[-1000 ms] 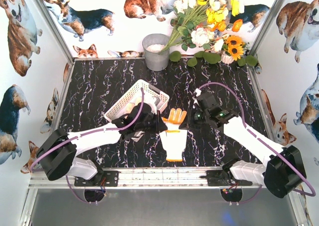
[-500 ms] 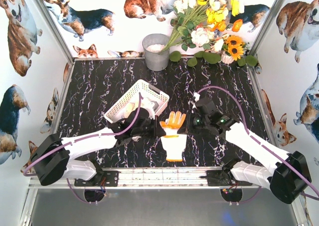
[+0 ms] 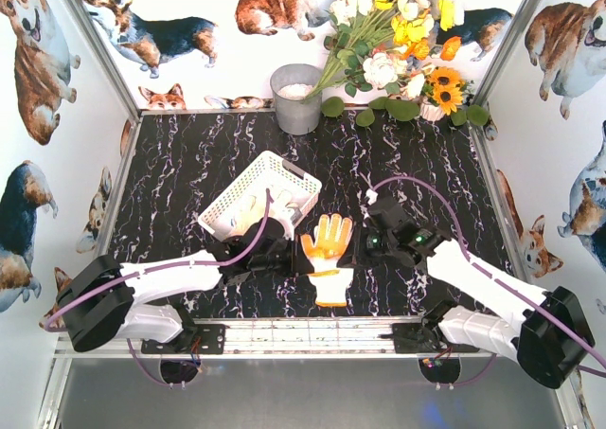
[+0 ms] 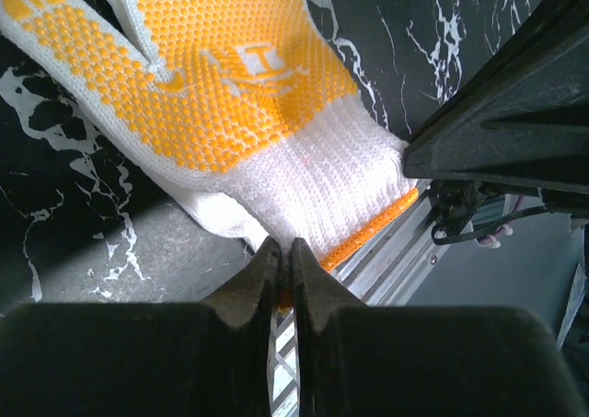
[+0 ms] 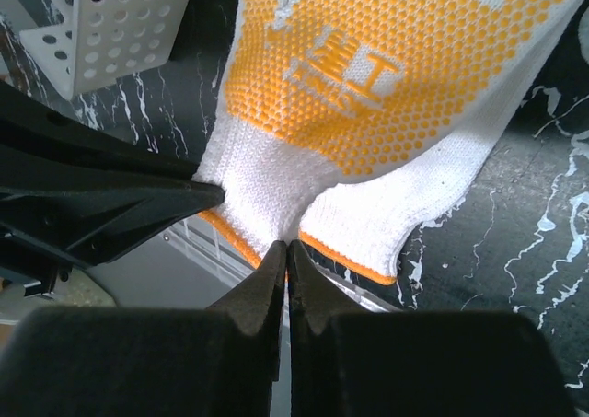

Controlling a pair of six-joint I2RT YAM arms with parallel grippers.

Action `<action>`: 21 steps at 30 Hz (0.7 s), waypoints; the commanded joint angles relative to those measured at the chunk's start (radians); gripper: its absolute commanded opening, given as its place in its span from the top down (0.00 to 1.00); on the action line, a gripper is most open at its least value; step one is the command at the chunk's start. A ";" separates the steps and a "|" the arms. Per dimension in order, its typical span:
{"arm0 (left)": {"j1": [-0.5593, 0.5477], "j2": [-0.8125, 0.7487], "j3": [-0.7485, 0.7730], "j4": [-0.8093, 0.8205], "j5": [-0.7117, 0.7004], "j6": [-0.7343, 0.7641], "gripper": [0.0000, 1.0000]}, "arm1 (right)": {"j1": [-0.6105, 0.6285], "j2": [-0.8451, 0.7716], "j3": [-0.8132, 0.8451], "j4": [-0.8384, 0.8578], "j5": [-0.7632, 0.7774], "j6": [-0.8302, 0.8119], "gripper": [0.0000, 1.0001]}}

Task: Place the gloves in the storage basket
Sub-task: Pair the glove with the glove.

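Observation:
The held glove's cuff (image 3: 325,265) still ends short of the lower glove's cuff edge (image 3: 331,291), so the robot's left gripper goes on pulling it until their orange edges meet, and then lets go.
A white knit glove (image 3: 328,242) with yellow grip dots and an orange cuff edge hangs stretched between my two grippers, palm up, just right of the storage basket (image 3: 230,200). My left gripper (image 3: 301,254) is shut on the cuff's left side; in the left wrist view its jaws (image 4: 283,248) pinch the white cuff of the glove (image 4: 230,76). My right gripper (image 3: 359,248) is shut on the cuff's right side, its tips (image 5: 286,249) nipping the glove (image 5: 368,76). Pale gloves (image 3: 258,205) lie in the white perforated basket (image 5: 101,21).
A grey metal bucket (image 3: 296,98) stands at the back centre, with a bunch of artificial flowers (image 3: 398,50) to its right. The aluminium rail (image 3: 312,330) at the near table edge lies just below the hanging cuff.
Both grippers have drawn back toward the near edge, carrying the glove. Its dotted palm now faces up and spreads wider.

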 commanded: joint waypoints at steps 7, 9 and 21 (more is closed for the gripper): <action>-0.054 0.045 -0.027 0.040 0.007 -0.028 1.00 | 0.083 -0.073 -0.117 0.081 0.041 0.093 1.00; -0.054 0.047 -0.026 0.040 0.009 -0.027 1.00 | 0.091 -0.075 -0.125 0.079 0.046 0.097 1.00; -0.054 0.097 -0.009 0.017 0.060 -0.023 1.00 | 0.136 -0.086 -0.153 0.053 0.069 0.120 1.00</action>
